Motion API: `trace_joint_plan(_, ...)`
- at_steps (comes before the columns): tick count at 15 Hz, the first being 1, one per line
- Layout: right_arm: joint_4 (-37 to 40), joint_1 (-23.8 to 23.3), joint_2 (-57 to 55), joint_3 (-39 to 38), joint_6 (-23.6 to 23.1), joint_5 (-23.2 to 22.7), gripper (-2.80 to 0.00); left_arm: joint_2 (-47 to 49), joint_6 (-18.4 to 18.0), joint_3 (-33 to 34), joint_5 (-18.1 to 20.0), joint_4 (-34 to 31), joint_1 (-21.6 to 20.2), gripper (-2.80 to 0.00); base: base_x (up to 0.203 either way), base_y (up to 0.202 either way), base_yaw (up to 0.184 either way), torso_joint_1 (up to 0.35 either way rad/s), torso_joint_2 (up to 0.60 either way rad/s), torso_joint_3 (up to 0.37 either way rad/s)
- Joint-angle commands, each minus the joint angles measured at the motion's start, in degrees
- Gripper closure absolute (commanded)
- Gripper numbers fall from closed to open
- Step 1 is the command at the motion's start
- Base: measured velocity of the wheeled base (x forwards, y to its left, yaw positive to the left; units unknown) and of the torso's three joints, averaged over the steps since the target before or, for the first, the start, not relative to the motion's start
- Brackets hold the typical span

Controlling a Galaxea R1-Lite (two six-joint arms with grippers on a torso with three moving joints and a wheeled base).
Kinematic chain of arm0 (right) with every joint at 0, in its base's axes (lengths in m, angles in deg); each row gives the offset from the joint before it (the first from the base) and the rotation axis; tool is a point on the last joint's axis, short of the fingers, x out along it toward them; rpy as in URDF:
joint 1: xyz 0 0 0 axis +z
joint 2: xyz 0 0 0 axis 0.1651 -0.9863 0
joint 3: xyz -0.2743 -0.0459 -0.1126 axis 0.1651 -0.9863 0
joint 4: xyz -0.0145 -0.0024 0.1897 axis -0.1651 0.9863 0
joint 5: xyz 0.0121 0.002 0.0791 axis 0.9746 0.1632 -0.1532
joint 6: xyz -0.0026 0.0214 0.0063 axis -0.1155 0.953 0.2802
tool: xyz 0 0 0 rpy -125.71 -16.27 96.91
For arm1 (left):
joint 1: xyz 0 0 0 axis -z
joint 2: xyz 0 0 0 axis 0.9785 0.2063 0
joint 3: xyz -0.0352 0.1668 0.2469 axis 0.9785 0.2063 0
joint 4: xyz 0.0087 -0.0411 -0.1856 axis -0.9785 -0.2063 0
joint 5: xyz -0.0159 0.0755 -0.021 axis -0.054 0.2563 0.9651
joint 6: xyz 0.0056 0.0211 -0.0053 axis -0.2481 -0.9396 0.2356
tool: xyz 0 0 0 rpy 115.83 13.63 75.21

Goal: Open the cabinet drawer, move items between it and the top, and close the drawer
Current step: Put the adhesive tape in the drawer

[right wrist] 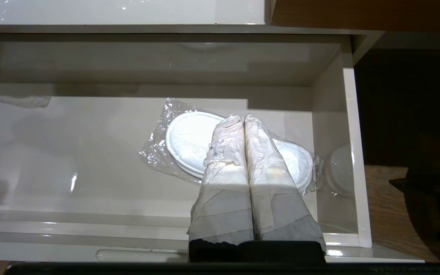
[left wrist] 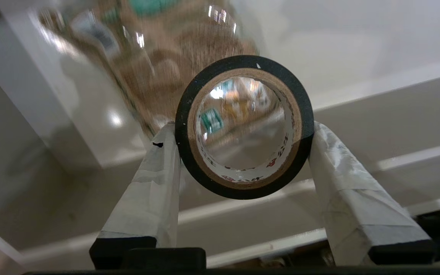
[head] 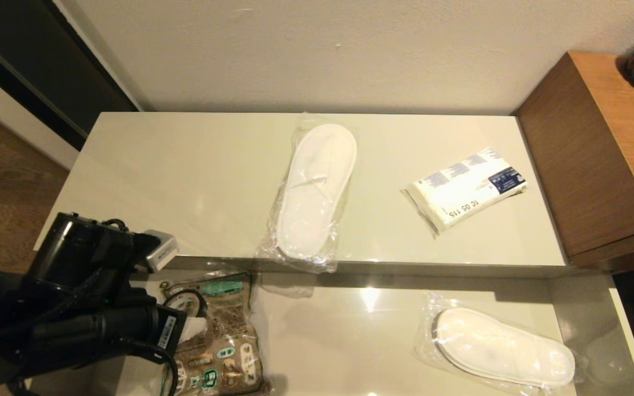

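The black tape roll (head: pixel 187 303) is hanging flat over the brown printed bag (head: pixel 220 332) and the way is clear, so my left gripper should go on moving down until the roll rests there.
The cabinet drawer (head: pixel 350 330) stands pulled open below the top (head: pixel 185 181). On the top lie a white slipper wrapped with clear plastic (head: pixel 317 187) and a white packet with blue print (head: pixel 468 187). A second wrapped slipper (head: pixel 501 349) lies in the drawer's right half. My left gripper (left wrist: pixel 243 130) is shut on the black tape roll (left wrist: pixel 189 152), pressing its outer rim from both sides, above the drawer's left end. My right gripper (right wrist: pixel 243 118) is shut and empty, hovering over the drawer's slipper (right wrist: pixel 185 141).
A brown printed bag (head: pixel 223 335) lies in the drawer's left part, beside my left arm (head: pixel 91 319). A taller brown wooden unit (head: pixel 597 148) stands against the cabinet's right end. A wall runs behind the top.
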Motion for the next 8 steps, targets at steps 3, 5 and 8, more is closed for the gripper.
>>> trace_joint_plan(3,0.0,0.0,0.0,0.0,0.0,0.0,0.0,4.1,3.3,4.5,0.1,3.0,-0.2,0.0,0.0,0.0,0.0,0.0,0.0,0.0)
trace_joint_plan(5,0.0,0.0,0.0,0.0,0.0,0.0,0.0,9.9,3.4,6.3,0.1,11.6,-1.1,0.0,0.0,0.0,0.0,0.0,0.0,0.0)
trace_joint_plan(8,0.0,0.0,0.0,0.0,0.0,0.0,0.0,17.8,3.3,8.3,-0.1,21.3,-2.0,0.0,0.0,0.0,0.0,0.0,0.0,0.0)
